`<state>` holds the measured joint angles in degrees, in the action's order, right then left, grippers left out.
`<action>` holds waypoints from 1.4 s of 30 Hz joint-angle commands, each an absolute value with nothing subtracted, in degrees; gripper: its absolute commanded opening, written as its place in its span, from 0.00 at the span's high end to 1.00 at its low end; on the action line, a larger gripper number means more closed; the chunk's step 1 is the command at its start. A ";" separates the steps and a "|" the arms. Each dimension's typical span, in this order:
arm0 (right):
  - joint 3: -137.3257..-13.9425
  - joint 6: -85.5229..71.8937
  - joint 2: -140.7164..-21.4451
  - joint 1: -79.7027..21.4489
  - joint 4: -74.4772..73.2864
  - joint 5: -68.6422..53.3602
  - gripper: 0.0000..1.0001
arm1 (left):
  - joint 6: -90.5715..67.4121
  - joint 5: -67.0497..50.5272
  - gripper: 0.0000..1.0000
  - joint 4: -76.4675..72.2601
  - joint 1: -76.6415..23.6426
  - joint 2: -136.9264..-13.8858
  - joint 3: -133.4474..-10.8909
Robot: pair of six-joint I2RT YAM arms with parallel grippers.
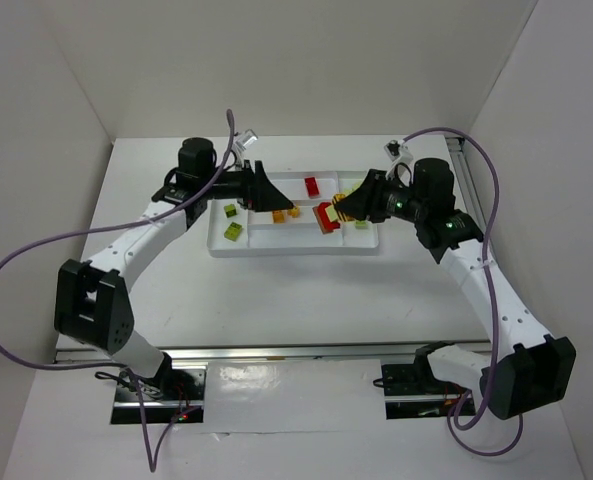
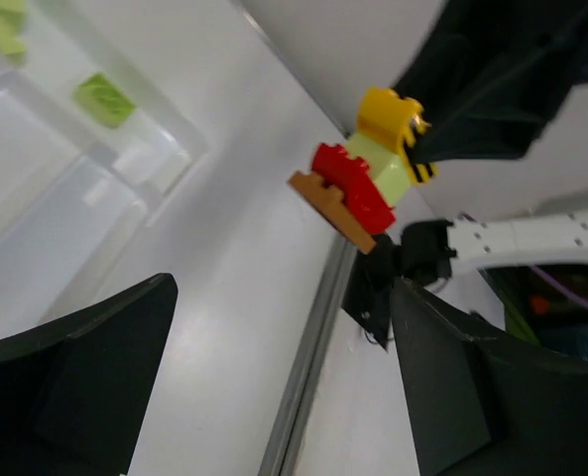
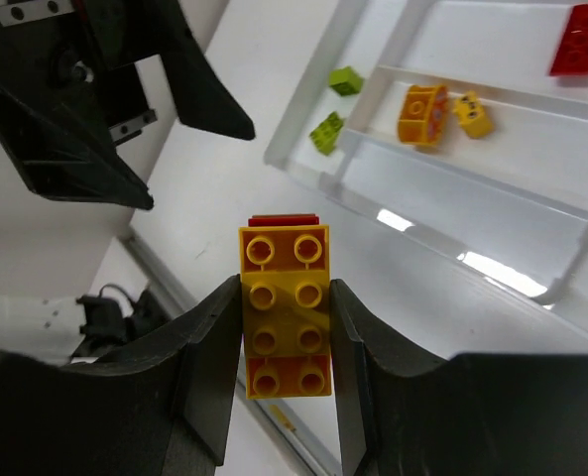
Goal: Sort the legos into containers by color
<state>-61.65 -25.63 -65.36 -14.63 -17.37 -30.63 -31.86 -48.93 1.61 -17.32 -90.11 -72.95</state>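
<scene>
The block's yellow end is in my right gripper and the red end sticks out free, so my left gripper should keep moving in until it closes there.
The white divided tray lies mid-table. My right gripper is shut on a stacked yellow-orange and red lego block, held in the air over the tray's right part. The left wrist view shows that block with a lime layer in it. My left gripper hangs open and empty over the tray's left-middle, facing the block; its fingers stand wide apart. In the tray lie two green bricks, an orange one, a yellow one and a red one.
White walls enclose the table on three sides. Another green brick lies in the tray's right end under the right arm. Purple cables loop beside both arms. A metal rail runs along the table edge.
</scene>
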 commanded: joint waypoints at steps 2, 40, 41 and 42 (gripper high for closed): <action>-63.10 -25.14 -66.09 -13.80 -10.73 -43.85 0.71 | -32.87 -68.28 0.00 -12.04 -18.46 -91.58 -69.26; -60.29 -27.95 -68.20 -17.67 -6.93 -45.18 0.70 | -67.24 -72.50 0.62 -58.80 -26.37 -102.13 -69.79; -60.29 -27.25 -68.20 -17.67 -7.55 -44.04 0.70 | -67.24 -72.51 0.77 -58.80 -26.37 -102.13 -69.79; -60.82 -27.25 -67.68 -17.67 -8.08 -42.12 0.70 | -66.71 -72.51 1.00 -55.58 -26.37 -102.13 -69.79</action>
<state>-60.93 -27.57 -67.85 -16.84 -9.32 -45.30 -65.10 -71.99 -50.59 -25.71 -102.26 -68.36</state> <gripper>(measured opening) 0.441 0.438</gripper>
